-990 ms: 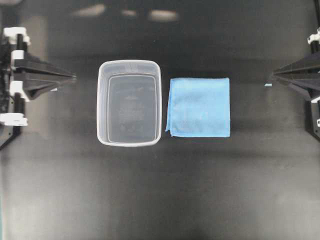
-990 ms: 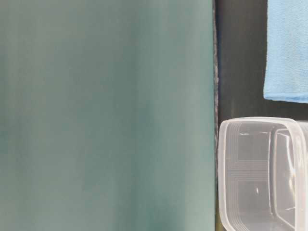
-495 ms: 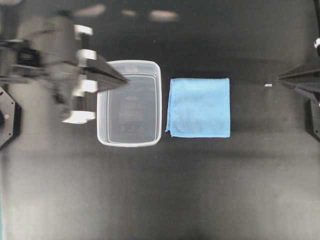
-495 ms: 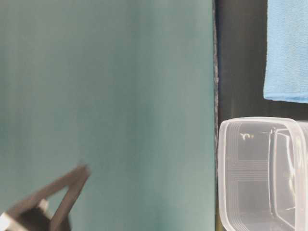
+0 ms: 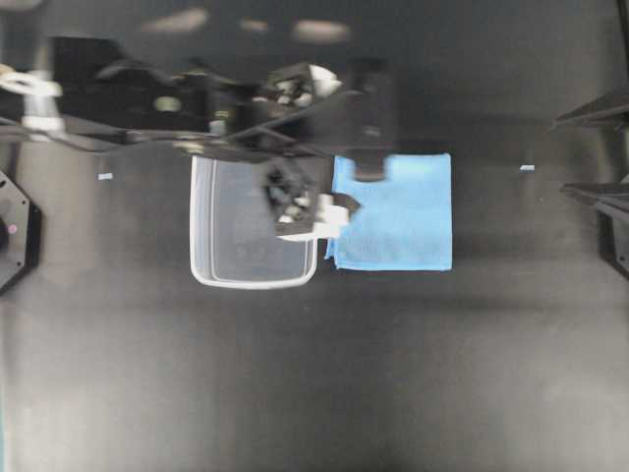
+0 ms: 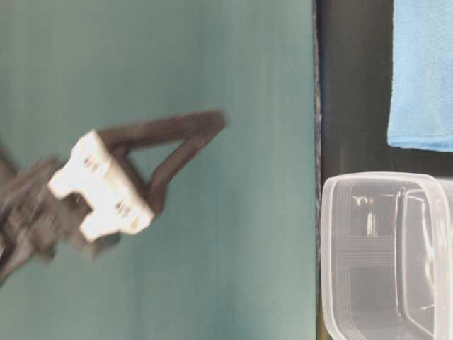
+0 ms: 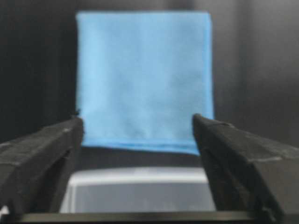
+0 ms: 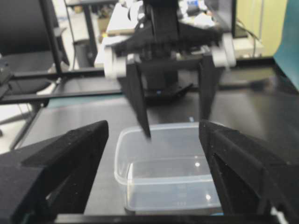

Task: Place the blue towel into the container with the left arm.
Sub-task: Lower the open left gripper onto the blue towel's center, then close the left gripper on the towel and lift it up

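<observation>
The blue towel's edge shows stacked layers [image 5: 332,247], so the towel [image 5: 405,221] will bunch up and sag when I lift it but stay a folded square.
The blue towel [image 5: 398,211] lies flat on the black table, right of the clear container [image 5: 251,280]. My left gripper [image 5: 356,192] reaches in from the left, above the container's right wall and the towel's left edge, open and empty. In the left wrist view the towel [image 7: 142,77] lies ahead between the spread fingers [image 7: 46,149], with the container's rim [image 7: 138,175] below. My right gripper [image 5: 565,152] sits at the right edge, open and empty. It faces the container [image 8: 119,163] and the left gripper [image 8: 176,126].
Small pale marks lie on the table at the right [image 5: 527,168] and the left [image 5: 105,176]. The table-level view shows the blurred left gripper's finger [image 6: 177,142], the container [image 6: 325,234], the towel [image 6: 425,71] and a teal wall [image 6: 212,283].
The left arm has swung from the left edge across the container to the towel's near edge, and its jaws have opened. The right gripper's jaws have opened too.
</observation>
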Controlling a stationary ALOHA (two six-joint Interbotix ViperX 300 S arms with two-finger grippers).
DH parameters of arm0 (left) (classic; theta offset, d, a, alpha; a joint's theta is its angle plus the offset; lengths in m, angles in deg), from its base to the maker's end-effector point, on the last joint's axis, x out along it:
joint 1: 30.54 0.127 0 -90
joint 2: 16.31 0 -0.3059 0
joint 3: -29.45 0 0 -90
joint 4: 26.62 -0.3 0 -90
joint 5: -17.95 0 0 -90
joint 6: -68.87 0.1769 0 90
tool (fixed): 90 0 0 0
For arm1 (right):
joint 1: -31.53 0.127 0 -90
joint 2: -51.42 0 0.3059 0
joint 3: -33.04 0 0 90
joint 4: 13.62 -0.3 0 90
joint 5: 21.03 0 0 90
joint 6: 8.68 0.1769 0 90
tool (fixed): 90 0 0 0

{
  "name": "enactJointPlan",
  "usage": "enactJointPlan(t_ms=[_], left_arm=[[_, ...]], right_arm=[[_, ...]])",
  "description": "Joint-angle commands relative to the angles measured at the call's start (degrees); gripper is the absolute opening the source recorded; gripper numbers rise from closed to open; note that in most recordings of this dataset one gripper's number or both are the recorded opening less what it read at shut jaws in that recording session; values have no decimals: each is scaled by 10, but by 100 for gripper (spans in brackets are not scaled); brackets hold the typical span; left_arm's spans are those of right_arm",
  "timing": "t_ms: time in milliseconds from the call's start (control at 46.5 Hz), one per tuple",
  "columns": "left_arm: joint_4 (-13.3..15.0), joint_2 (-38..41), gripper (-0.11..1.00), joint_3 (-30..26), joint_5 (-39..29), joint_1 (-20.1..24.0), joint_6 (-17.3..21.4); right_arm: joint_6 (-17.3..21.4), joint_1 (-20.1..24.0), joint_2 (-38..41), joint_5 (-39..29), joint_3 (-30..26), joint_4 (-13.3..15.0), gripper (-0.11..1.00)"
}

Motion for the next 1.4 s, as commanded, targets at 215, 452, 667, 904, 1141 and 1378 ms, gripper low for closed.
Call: enactJointPlan(t_ms=[215,452,667,904,1141,1378], left_arm=[[-3,144,88,-106,-33,5,7],[-2,213,88,-127,-32,2,7],[-3,248,88,-128,-21,-4,4],[-2,264,84,-127,-19,-10,0],[-3,261,30,-130,-21,-18,4],[-3,217,6,-156,-44,-14,6]], right_arm=[[-4,-1,-56,-1,-9,-2,76],[0,-1,-74,-22,-9,-2,76],[1,-1,-74,-32,-9,-2,76],[1,-1,-74,-32,-9,-2,76],[-1,-1,-73,-33,-9,-2,76],[-3,-1,-74,-33,-9,-2,76]])
